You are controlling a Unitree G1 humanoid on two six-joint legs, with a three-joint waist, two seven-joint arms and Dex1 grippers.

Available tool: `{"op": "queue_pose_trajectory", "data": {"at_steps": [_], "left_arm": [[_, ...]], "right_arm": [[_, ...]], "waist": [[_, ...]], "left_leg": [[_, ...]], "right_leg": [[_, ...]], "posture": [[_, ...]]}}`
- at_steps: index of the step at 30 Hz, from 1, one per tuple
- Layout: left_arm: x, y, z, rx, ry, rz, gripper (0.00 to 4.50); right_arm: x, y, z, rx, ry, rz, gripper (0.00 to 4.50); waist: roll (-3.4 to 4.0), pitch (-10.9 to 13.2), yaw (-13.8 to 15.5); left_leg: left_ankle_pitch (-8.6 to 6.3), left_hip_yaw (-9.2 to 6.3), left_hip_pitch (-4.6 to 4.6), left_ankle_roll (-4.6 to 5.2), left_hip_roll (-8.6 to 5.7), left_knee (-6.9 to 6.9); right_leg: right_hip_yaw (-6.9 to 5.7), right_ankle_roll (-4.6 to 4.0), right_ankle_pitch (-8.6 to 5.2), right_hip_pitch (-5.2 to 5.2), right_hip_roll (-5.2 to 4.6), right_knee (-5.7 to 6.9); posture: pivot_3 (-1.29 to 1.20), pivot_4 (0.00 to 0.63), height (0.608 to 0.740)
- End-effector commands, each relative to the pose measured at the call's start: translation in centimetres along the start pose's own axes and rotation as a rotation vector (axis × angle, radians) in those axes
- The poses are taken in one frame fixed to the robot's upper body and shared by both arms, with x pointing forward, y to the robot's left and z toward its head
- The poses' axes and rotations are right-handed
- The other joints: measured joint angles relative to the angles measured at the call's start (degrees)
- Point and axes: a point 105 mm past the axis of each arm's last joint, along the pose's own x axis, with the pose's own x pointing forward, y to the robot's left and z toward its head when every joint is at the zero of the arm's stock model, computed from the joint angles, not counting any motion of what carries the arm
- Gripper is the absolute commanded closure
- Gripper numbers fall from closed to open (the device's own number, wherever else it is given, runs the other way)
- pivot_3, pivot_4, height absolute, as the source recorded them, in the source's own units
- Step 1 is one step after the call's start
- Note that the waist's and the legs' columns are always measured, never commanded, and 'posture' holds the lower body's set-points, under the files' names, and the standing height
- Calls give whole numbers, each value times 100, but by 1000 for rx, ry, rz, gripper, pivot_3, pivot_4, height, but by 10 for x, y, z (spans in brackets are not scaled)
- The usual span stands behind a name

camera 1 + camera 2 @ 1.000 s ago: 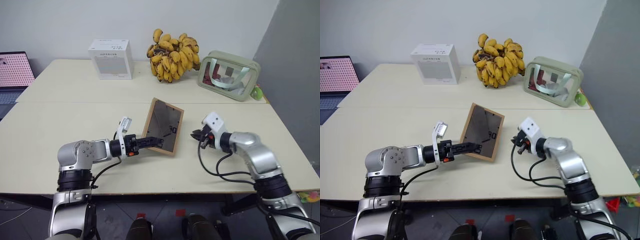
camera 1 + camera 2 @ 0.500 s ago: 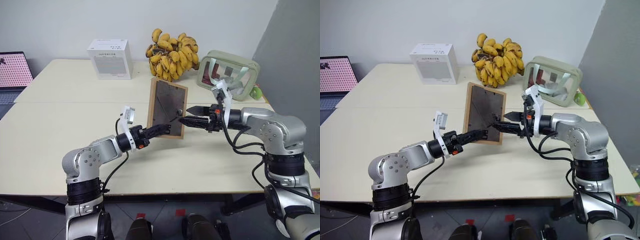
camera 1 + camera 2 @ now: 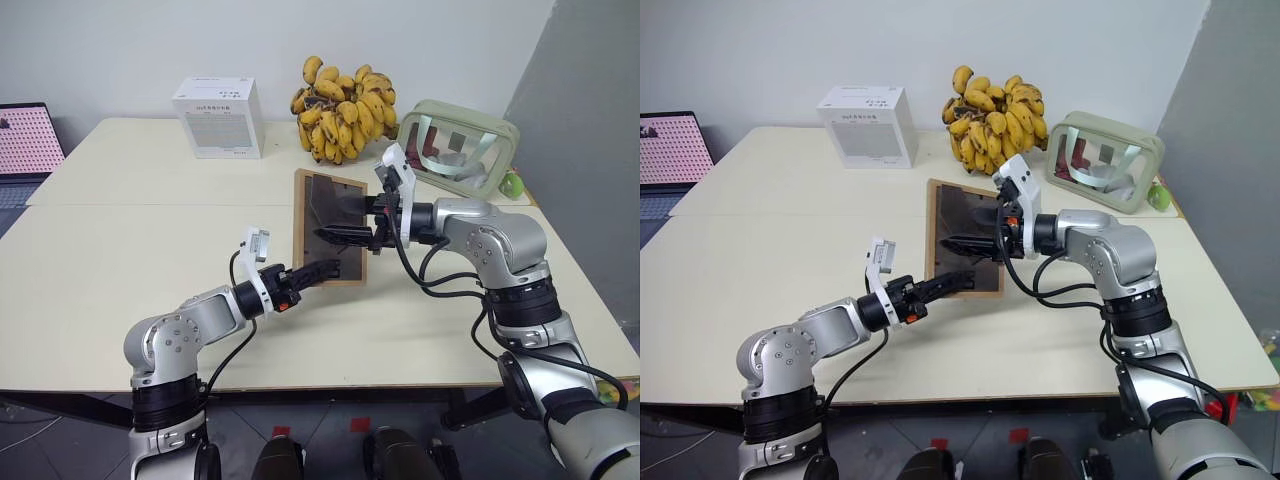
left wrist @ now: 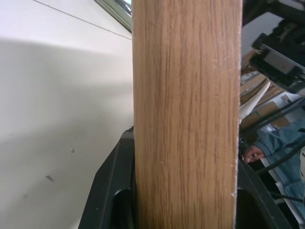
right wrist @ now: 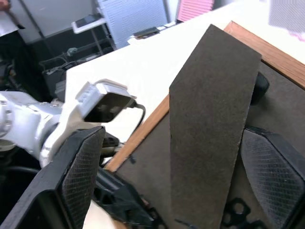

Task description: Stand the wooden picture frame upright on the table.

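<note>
I see the stand flap sticking out (image 3: 322,203), and my left gripper is on the frame's lower edge, so next my right gripper moves back and grabs the frame's side edge (image 3: 364,264).
The wooden picture frame (image 3: 318,200) is held leaning well back over the middle of the table (image 3: 120,260), with its dark back panel towards me. My left gripper (image 3: 325,268) is shut on the frame's lower edge; the left wrist view has the light-wood edge (image 4: 186,114) between the black fingers. My right gripper (image 3: 335,235) reaches in from the right across the back panel and is open. In the right wrist view the dark stand flap (image 5: 209,95) sticks out from the panel between its two fingers (image 5: 81,176). The picture side is hidden.
A white box (image 3: 218,117) stands at the back of the table, a big bunch of bananas (image 3: 345,95) to its right, and a green clear-fronted case (image 3: 460,148) at the back right. A laptop (image 3: 25,140) sits off the left edge.
The frame has swung from a sideways slant to nearly straight in the picture, but still leans well back. My right gripper has come up and left from beside the frame onto its back, its fingers already open as they went around the flap.
</note>
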Motion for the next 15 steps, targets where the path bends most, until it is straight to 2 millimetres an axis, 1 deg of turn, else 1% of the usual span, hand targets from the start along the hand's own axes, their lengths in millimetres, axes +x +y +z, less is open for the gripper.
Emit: {"op": "queue_pose_trajectory", "data": {"at_steps": [1,4,8,10,12,13,15], "left_arm": [[3,-17,12,52,-44,-60,3219],[1,-15,9,45,-42,-50,3219],[2,-17,7,16,-43,-67,3219],[3,-20,6,-11,-30,-92,3219],[1,-24,4,-54,-9,-128,3219],[0,-25,4,-74,-4,-141,3219],[-3,-28,1,-129,22,-179,3219]], "right_arm": [[-9,39,5,-2,-18,243,37],[-32,38,1,21,-6,253,37],[-54,31,-10,47,34,198,37],[-69,20,-17,35,61,112,37],[-87,4,-22,3,84,-8,37],[-94,0,-24,-10,97,-40,37],[-117,-4,-39,-96,187,-90,37]], "waist": [[0,0,27],[0,0,58],[-1,0,60],[-1,1,54],[-3,2,55],[-4,3,55],[-4,5,54]], "left_leg": [[0,-1,0,0,0,0],[0,-1,1,0,-1,1],[0,0,1,0,-2,1],[0,0,3,0,-1,0],[0,-2,3,0,-1,0],[0,-2,3,0,-1,0],[0,2,3,0,-2,1]], "right_leg": [[-2,0,0,0,0,0],[-2,-1,-1,1,0,-1],[0,-3,-2,0,-1,-2],[0,-22,-13,0,0,-2],[-2,-24,-14,0,0,-3],[-2,-29,-17,0,0,-3],[2,-34,-20,-1,0,-5]], "posture": [[0,150,740],[0,150,740],[0,150,740],[0,150,740],[0,150,740],[0,150,740],[0,150,740]]}}
